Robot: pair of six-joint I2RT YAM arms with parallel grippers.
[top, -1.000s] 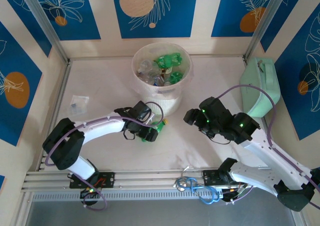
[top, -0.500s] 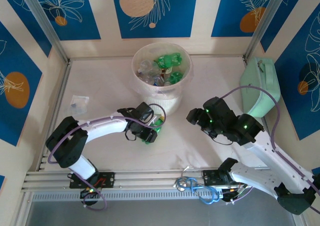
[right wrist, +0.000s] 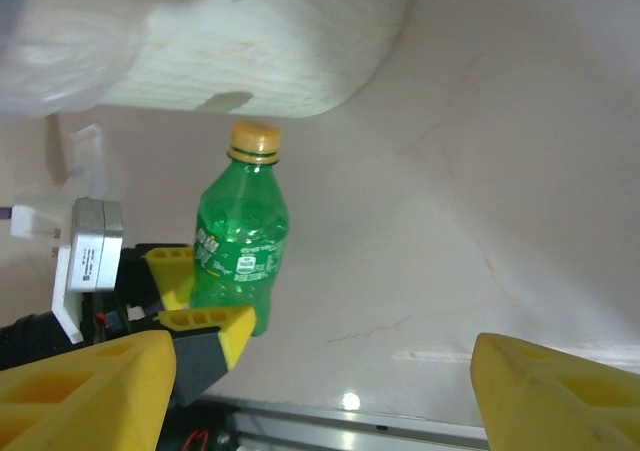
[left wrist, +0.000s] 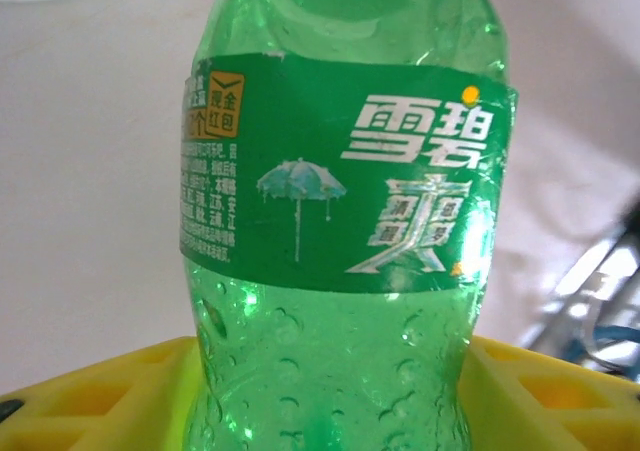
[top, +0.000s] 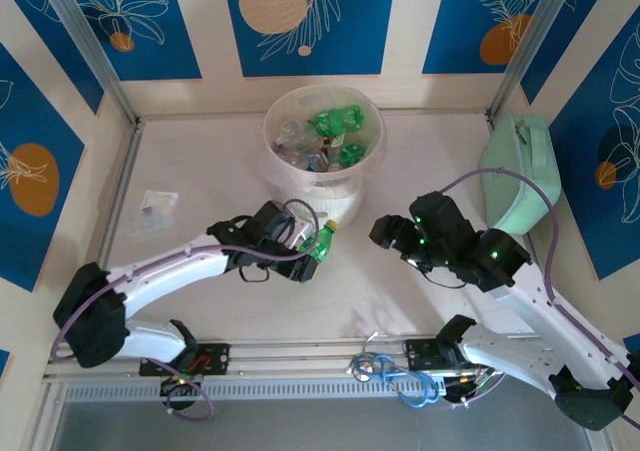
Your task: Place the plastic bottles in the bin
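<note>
The green bottle's lower body [top: 317,255] is in my left gripper beside the bin's foot, so my right gripper should grab the bottle's loose end [top: 325,236] below the yellow cap and put the bottle in the bin.
A green plastic bottle [top: 320,239] with a yellow cap hangs just above the table, close to the front of the bin [top: 345,193]. My left gripper [top: 306,255] is shut on its lower body. In the left wrist view the green bottle [left wrist: 340,221] stands between my yellow fingers [left wrist: 90,396]. The round pale bin holds several bottles, green ones [top: 335,121] and clear ones [top: 295,136]. My right gripper [top: 385,233] hovers open to the right with nothing between its fingers. Its camera sees the held green bottle [right wrist: 240,246] and the bin's base [right wrist: 250,41].
A mint-green case [top: 515,171] leans against the right wall. A small clear plastic bag [top: 155,209] lies at the left of the table. Blue cables [top: 385,371] sit on the metal rail at the near edge.
My left gripper has shut on the green bottle and raised it off the table toward the bin, the left arm stretching out. The right arm has barely moved.
</note>
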